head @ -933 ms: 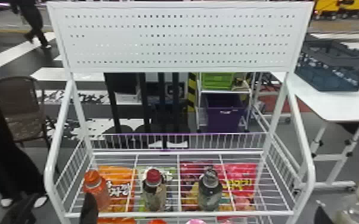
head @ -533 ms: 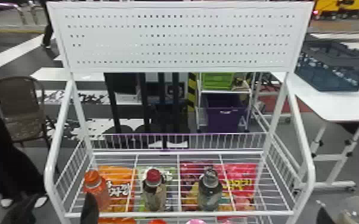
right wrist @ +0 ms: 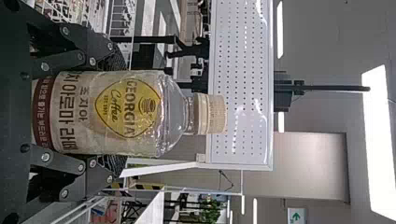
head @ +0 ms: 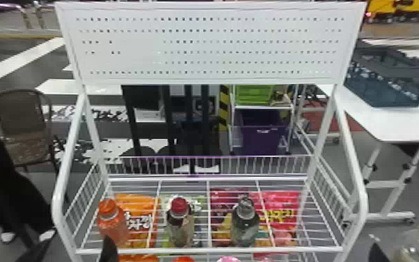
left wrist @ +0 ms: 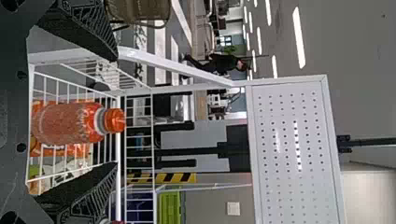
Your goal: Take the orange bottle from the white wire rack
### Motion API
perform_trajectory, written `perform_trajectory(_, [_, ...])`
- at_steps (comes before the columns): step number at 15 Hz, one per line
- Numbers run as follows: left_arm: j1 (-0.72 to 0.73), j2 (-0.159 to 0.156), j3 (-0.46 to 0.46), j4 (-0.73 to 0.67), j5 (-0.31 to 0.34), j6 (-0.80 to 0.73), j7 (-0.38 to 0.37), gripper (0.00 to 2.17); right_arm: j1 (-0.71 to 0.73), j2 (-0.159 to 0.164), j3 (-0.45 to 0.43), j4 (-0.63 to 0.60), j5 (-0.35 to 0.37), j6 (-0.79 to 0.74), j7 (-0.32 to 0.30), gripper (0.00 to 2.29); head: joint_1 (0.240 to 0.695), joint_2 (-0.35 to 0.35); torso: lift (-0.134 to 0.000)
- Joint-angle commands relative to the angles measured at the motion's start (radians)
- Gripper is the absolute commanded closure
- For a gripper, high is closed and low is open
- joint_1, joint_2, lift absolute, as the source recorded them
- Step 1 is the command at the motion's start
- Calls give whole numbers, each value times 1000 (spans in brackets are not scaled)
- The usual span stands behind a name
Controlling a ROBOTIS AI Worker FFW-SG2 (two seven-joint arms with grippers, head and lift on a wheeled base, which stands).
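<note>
The orange bottle (head: 112, 223) should reveal the rest of the orange snack bag when the robot lifts the bottle away, as the bag's printed front (head: 141, 217) shows behind it.
My left gripper (head: 76, 249) is at the rack's front left corner in the head view, fingers apart. The orange bottle (head: 112, 223) stands upright on the white wire rack (head: 208, 250), just behind those fingers. In the left wrist view, the orange bottle (left wrist: 70, 123) lies across the gap between the open fingers of the left gripper (left wrist: 116, 112), with its cap beyond their tips. My right gripper (head: 379, 251) is low at the right, outside the rack. The right wrist view has the right gripper (right wrist: 114, 112) shut on a clear, cream-capped coffee bottle (right wrist: 126, 112).
A red-capped bottle (head: 180, 223) and a dark-capped bottle (head: 245, 223) stand to the right of the orange one. Snack bags (head: 139, 205) lie under the shelf wires. The rack's side post (head: 58, 202) rises at the left. A white table (head: 393, 122) carries a dark crate (head: 389, 80).
My left gripper has shifted slightly right and lower in the head view, its fingers still apart. The right gripper with its bottle has barely moved. The orange bottle stands where it was.
</note>
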Motion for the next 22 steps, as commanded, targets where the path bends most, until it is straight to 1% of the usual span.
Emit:
perform_trajectory(1, [-33, -2, -27, 100, 8, -46, 2, 90, -2, 1, 0, 1, 0, 2, 0, 950, 499, 0, 0])
perform_trajectory(4, [-103, -4, -69, 229, 14, -55, 8, 90, -5, 1, 0, 1, 0, 8, 0, 950, 499, 0, 0])
perform_trajectory(6, [-150, -4, -90, 314, 31, -80, 6, 90, -6, 1, -1, 3, 2, 14, 0, 950, 499, 0, 0])
perform_trajectory(9, [-221, -24, -96, 467, 55, -218, -21, 90, -10, 1, -3, 6, 3, 23, 0, 950, 499, 0, 0])
perform_trajectory(11, [-279, -25, -116, 550, 55, -245, -18, 90, -13, 1, -3, 4, 8, 33, -1, 950, 499, 0, 0])
perform_trajectory(13, [-334, -27, -122, 623, 74, -282, -21, 90, -19, 1, -3, 4, 9, 42, 0, 950, 499, 0, 0])
perform_trajectory(14, [-366, -27, -128, 671, 92, -328, -26, 90, -22, 1, -5, 4, 9, 57, -1, 950, 499, 0, 0])
perform_trajectory(15, [-394, -25, -128, 703, 109, -334, -49, 90, -22, 1, -5, 4, 9, 60, -1, 950, 499, 0, 0])
perform_trajectory(16, [-420, -25, -128, 732, 109, -340, -55, 90, -23, 1, -8, 6, 11, 63, -1, 950, 499, 0, 0])
perform_trajectory(18, [-486, -25, -128, 794, 113, -340, -57, 90, -26, 1, -11, 3, 11, 79, 0, 950, 499, 0, 0])
perform_trajectory(20, [-534, -22, -128, 832, 136, -343, -64, 90, -28, 1, -15, 1, 11, 82, 0, 950, 499, 0, 0])
perform_trajectory(22, [-580, -24, -130, 875, 138, -340, -72, 90, -28, 1, -20, 1, 11, 85, 0, 950, 499, 0, 0])
